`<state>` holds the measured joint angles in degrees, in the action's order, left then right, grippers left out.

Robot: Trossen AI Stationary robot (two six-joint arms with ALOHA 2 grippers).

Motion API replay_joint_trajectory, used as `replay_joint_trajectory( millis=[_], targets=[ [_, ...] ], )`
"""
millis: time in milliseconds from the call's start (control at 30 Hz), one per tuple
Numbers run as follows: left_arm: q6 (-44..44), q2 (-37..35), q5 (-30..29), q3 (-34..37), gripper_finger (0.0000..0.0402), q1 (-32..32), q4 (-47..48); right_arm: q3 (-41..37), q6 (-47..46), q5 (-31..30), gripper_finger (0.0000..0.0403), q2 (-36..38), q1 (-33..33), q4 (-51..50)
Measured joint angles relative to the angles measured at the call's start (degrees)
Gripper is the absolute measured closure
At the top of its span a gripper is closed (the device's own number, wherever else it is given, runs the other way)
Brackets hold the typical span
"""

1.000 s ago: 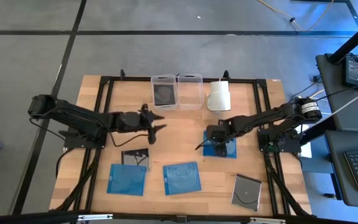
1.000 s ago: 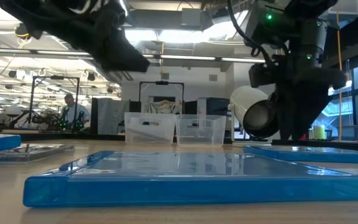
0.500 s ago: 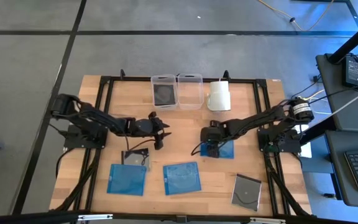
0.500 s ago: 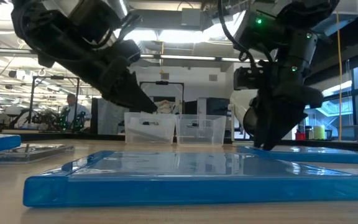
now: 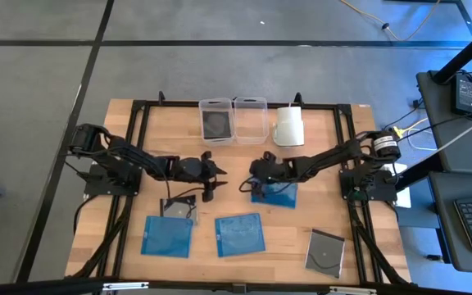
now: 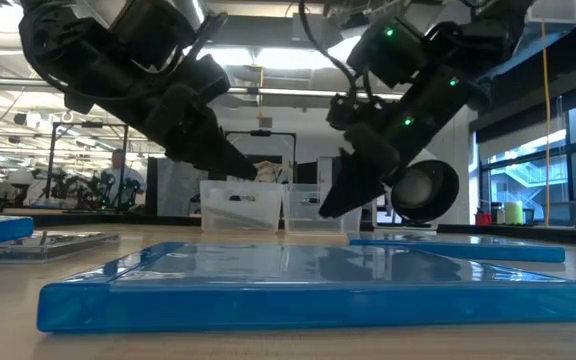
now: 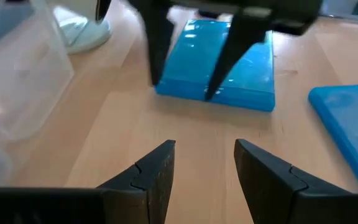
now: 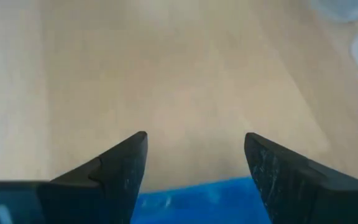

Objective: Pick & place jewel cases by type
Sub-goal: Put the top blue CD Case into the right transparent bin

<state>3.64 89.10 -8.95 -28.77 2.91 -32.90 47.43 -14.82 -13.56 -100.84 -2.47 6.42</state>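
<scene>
The robot's right gripper is hanging over the blue case's edge point(image 5: 254, 197) nearest the left gripper, so the robot should move back and push the case inward from its opposite edge point(image 5: 295, 196).
My right gripper point(image 5: 247, 180) is open at the left edge of a translucent blue jewel case point(image 5: 275, 193) that lies flat on the wood. The left wrist view shows its fingertips point(image 7: 209, 94) over that case's edge point(image 7: 185, 93). In the low view the gripper point(image 6: 325, 210) stands above the table top. My left gripper point(image 5: 217, 179) is open and hovers over bare wood, facing the right one. Two more blue cases point(image 5: 168, 236) point(image 5: 240, 234) and two dark cases point(image 5: 179, 209) point(image 5: 326, 251) lie flat near the front. Another dark case point(image 5: 215, 124) lies in the left bin.
Two clear bins point(image 5: 216, 106) point(image 5: 250, 105) and a white roll point(image 5: 288, 127) stand along the far edge. Black frame rails point(image 5: 138, 164) point(image 5: 344, 147) run down both sides of the table. Bare wood lies between the two grippers and the bins. A person point(image 6: 118, 180) shows far off in the room.
My right gripper has travelled toward the table's left, and the blue case under it has slid left along the wood with it. The gripper has then tipped and risen off the table. My left gripper has moved right and toward the near edge and tipped down.
</scene>
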Motion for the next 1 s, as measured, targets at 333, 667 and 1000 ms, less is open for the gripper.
replay_joint_trajectory(
  millis=[333, 667, 1000],
  targets=[
    [-3.86, 0.0, -0.53, 0.0, 0.0239, 3.08, -1.21, 9.97, 6.98, 0.8, 0.013, 4.57, 1.26, -37.59],
    [-3.91, 0.0, -0.57, 0.0, 0.024, 3.53, -1.71, 6.38, 7.38, 12.65, 0.013, 4.62, -0.21, -50.19],
    [-3.91, 0.0, -1.5, 0.0, 0.0249, 3.56, -2.04, 3.72, 1.59, 11.03, 0.013, 4.45, -0.36, -29.63]
  ],
)
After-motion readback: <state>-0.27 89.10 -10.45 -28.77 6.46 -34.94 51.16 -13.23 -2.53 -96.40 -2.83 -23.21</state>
